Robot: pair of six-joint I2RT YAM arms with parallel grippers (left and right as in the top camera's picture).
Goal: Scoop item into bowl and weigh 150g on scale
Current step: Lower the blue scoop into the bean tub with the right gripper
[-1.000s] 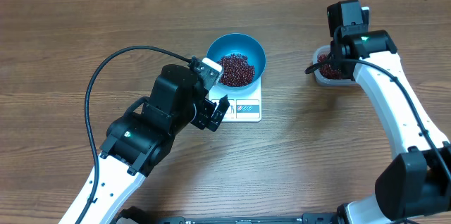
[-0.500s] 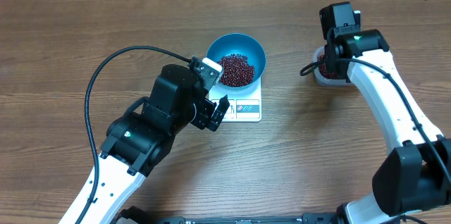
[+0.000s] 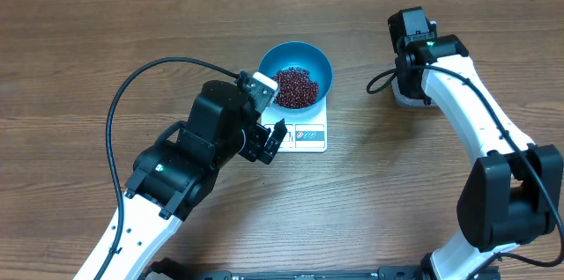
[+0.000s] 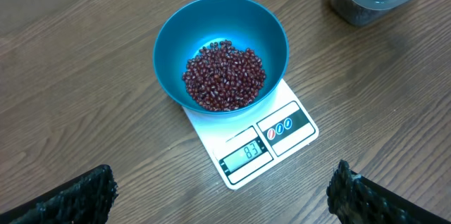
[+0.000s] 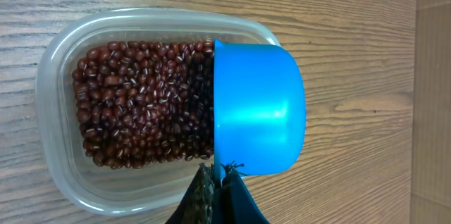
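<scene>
The blue scoop hangs out over the end rim of the clear tub (image 5: 270,36). My right gripper should bring it back inward over the beans (image 5: 144,104) before I dig in.
The blue bowl (image 3: 270,58) (image 4: 173,38) stands on the white scale (image 3: 307,136) (image 4: 282,134), whose display reads 83. A heap of red-brown beans (image 3: 296,87) (image 4: 224,77) lies inside it. My left gripper (image 4: 218,203) hovers open just in front of the scale with nothing between its fingers. In the right wrist view my right gripper (image 5: 218,176) is shut on the handle of a small blue scoop (image 5: 258,108). The scoop is tipped on its side over the right end of a clear tub (image 5: 55,55) of beans (image 5: 141,104).
In the overhead view the clear tub (image 3: 405,99) sits at the right, mostly covered by my right wrist (image 3: 414,47). A black cable (image 3: 123,95) loops over the table left of my left arm. Bare wood surrounds the scale.
My right wrist has shifted left and down over the tub, covering its beans in the overhead view. My left arm, the bowl and the scale have not moved.
</scene>
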